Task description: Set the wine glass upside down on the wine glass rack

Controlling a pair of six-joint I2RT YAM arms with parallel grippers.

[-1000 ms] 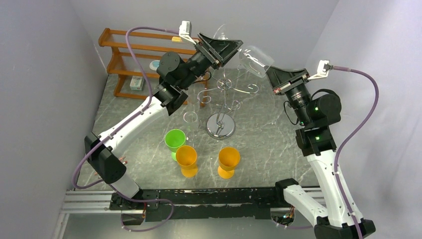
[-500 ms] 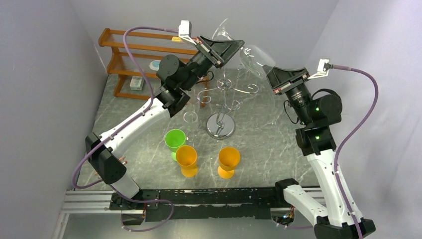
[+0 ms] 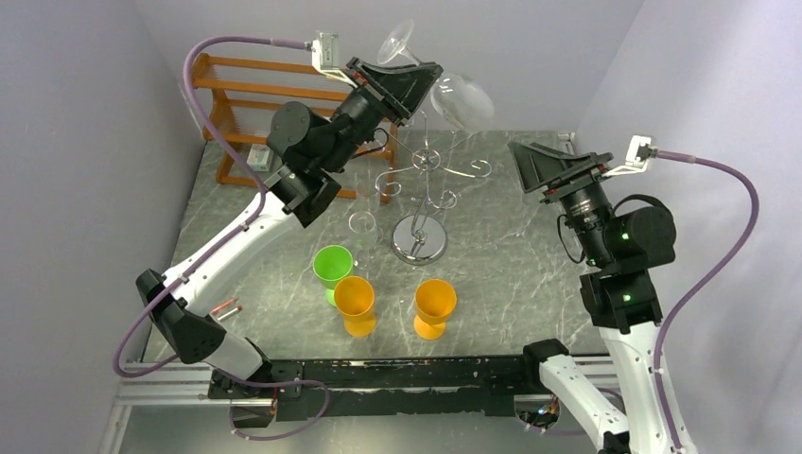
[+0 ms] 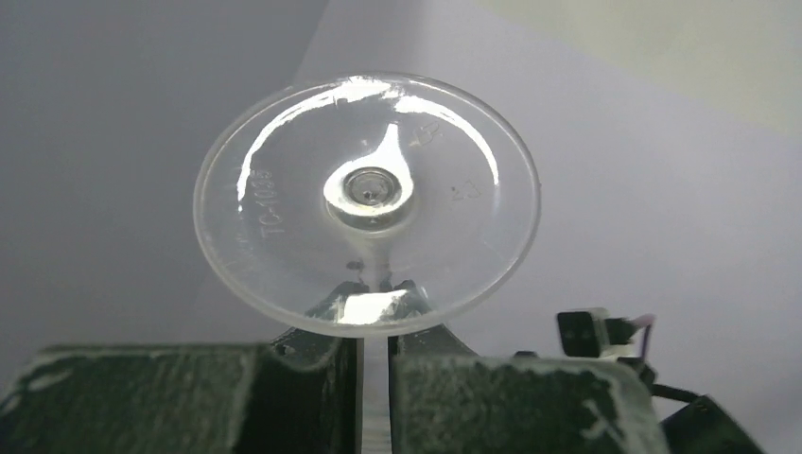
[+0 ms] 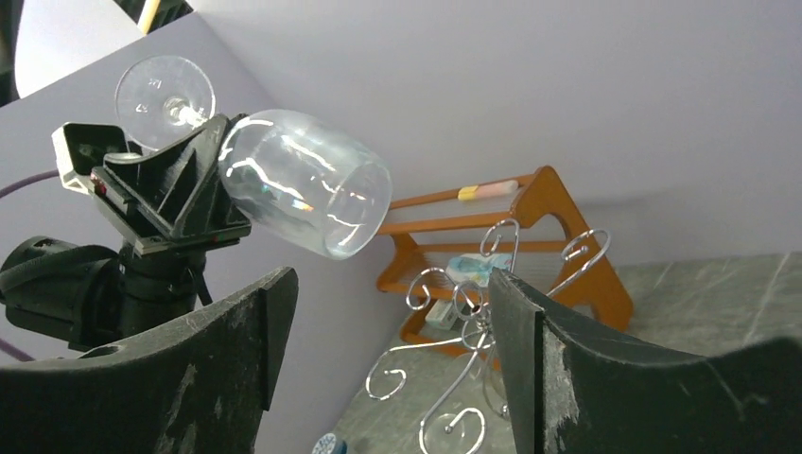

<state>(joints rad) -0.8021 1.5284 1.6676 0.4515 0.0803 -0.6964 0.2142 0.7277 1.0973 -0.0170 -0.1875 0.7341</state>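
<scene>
My right gripper should take the wine glass's foot (image 3: 395,42) first, because my left gripper covers the wine glass's stem (image 3: 411,58) and the stem must slide into the rack's curled arm.
The clear wine glass (image 3: 461,99) hangs in the air above the back of the table, tilted, with its foot (image 3: 397,43) highest and its bowl pointing down to the right. My left gripper (image 3: 424,74) is shut on its stem. In the left wrist view the round foot (image 4: 367,203) fills the middle, just above the left gripper (image 4: 375,303). The wine glass rack (image 3: 421,236), chrome with curled arms, stands below the glass. My right gripper (image 3: 553,165) is open and empty, off to the right of the bowl. From the right wrist, its gripper (image 5: 383,284) frames the bowl (image 5: 303,184) and the rack (image 5: 473,322).
A brown wooden shelf (image 3: 227,104) stands at the back left. A second clear glass (image 3: 364,219) sits at the rack's left side. A green cup (image 3: 333,267) and two orange cups (image 3: 355,305) (image 3: 435,307) stand near the front.
My left gripper closed on the stem. My right gripper opened, let go of the bowl and drew back to the right. The left arm lifted the glass up and to the left.
</scene>
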